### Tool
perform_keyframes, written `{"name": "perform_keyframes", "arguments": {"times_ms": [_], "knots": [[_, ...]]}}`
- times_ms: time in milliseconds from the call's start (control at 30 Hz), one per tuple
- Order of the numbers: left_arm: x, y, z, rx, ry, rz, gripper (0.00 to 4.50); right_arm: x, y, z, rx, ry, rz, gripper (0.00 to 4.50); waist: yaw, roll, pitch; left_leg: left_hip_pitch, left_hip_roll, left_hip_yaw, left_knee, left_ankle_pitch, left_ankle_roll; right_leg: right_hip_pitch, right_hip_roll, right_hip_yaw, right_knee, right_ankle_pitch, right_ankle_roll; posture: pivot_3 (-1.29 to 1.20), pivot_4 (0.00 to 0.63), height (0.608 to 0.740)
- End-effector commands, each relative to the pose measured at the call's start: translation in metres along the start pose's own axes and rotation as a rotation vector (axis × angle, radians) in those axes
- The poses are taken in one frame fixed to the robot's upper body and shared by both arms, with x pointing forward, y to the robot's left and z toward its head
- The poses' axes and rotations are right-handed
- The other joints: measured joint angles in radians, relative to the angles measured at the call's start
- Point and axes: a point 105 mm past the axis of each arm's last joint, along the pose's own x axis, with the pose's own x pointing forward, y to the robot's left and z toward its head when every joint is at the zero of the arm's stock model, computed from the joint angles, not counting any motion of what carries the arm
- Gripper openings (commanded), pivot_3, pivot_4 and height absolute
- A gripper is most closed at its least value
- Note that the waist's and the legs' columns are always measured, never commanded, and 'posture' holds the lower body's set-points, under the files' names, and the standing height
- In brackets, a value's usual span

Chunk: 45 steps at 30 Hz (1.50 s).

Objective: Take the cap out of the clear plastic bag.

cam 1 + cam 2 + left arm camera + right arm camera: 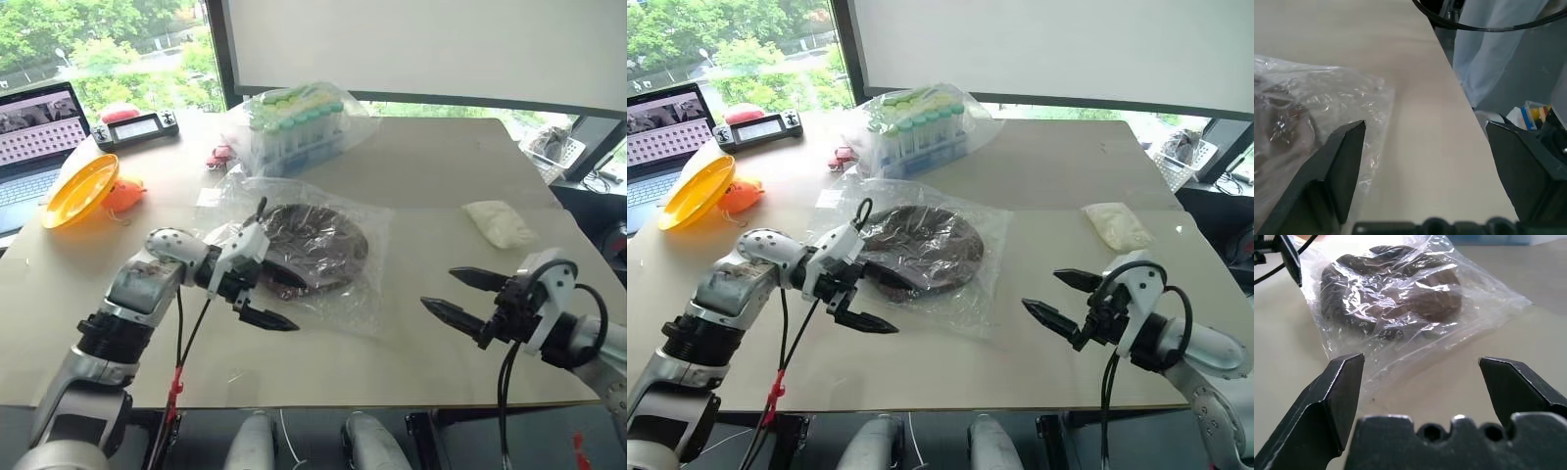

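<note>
Loose plastic (364,300) spreads wide around the cap (318,245), so the cap will slide out and leave the bag limp and empty when I pull it.
The dark brown cap (315,245) lies inside the clear plastic bag (345,299), flat on the middle of the table. My left gripper (282,302) is at the bag's near left edge and is open. In the left wrist view one of its fingers (1337,166) stands over the crinkled plastic (1312,103), the other at the table's front edge, with nothing between them. My right gripper (438,287) hovers open to the right of the bag, apart from it and pointing toward it. The right wrist view looks between its fingertips (1347,382) at the cap (1396,293) in the bag (1484,308).
A bagged rack of green-capped tubes (294,122) stands behind the cap. A white packet (500,223) lies at the right. At the left are a yellow dish (78,191), an orange toy (125,194), a laptop (34,137) and a controller (137,127). The table's front edge (323,401) is close.
</note>
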Motion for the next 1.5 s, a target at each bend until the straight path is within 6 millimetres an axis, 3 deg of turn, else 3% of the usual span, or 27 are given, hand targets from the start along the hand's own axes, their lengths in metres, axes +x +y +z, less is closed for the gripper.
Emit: {"name": "perform_keyframes", "arguments": {"times_ms": [33,367,500,700,900,1000,1300,1500], "knots": [[0.029,0.005,-0.004,0.127,0.013,0.096,4.19,-0.010,-0.003,0.009,-0.034,-0.009,-0.036,4.50,0.001,0.002,-0.001,0.002,0.000,0.000,0.000,0.000,0.000,0.003,0.000,0.000,-0.002,0.000,0.000,0.00,0.150,0.740],[0.078,0.010,-0.043,0.143,0.115,0.243,4.19,-0.017,0.004,0.010,-0.028,-0.002,-0.083,4.50,-0.002,0.003,-0.002,-0.002,-0.001,0.001,-0.002,0.000,0.001,-0.001,-0.001,0.002,-0.005,0.002,-0.001,0.00,0.150,0.740],[0.089,0.001,-0.048,0.106,0.126,0.206,4.19,-0.019,0.004,0.012,-0.031,0.005,-0.104,4.50,0.003,0.003,-0.002,-0.002,-0.001,0.001,-0.002,0.000,0.000,0.000,-0.001,0.002,-0.005,0.001,0.001,0.00,0.150,0.740],[0.112,0.034,-0.050,0.215,0.218,0.409,4.19,-0.020,0.007,0.013,-0.031,0.006,-0.124,4.50,0.023,0.003,-0.003,-0.002,-0.001,0.001,-0.001,0.000,0.000,0.001,-0.001,0.002,-0.006,0.001,0.002,0.00,0.150,0.740],[0.119,0.058,-0.057,0.354,0.317,0.563,4.19,-0.020,0.009,0.014,-0.028,-0.002,-0.142,4.50,0.020,0.003,-0.005,-0.001,-0.002,0.001,0.000,0.000,0.000,0.003,-0.001,0.003,-0.006,0.002,0.004,0.00,0.150,0.740],[0.117,0.061,-0.056,0.342,0.321,0.579,3.49,-0.022,0.009,0.014,-0.025,-0.004,-0.150,4.50,0.014,0.004,-0.006,0.000,-0.002,0.001,0.000,0.000,0.000,0.003,-0.001,0.003,-0.006,0.002,0.004,0.00,0.150,0.740],[0.120,0.058,-0.057,0.310,0.316,0.544,0.19,-0.021,0.008,0.012,-0.021,-0.004,-0.156,4.50,0.003,0.004,-0.006,0.000,-0.001,0.002,0.000,0.000,0.001,0.002,-0.001,0.004,-0.006,0.002,0.003,0.00,0.150,0.740],[0.121,0.054,-0.057,0.302,0.315,0.523,0.03,-0.018,0.009,0.012,-0.019,-0.010,-0.145,4.50,0.000,0.005,-0.006,0.000,-0.001,0.002,-0.001,0.000,0.001,0.002,-0.001,0.004,-0.006,0.002,0.003,0.00,0.150,0.740]]}}
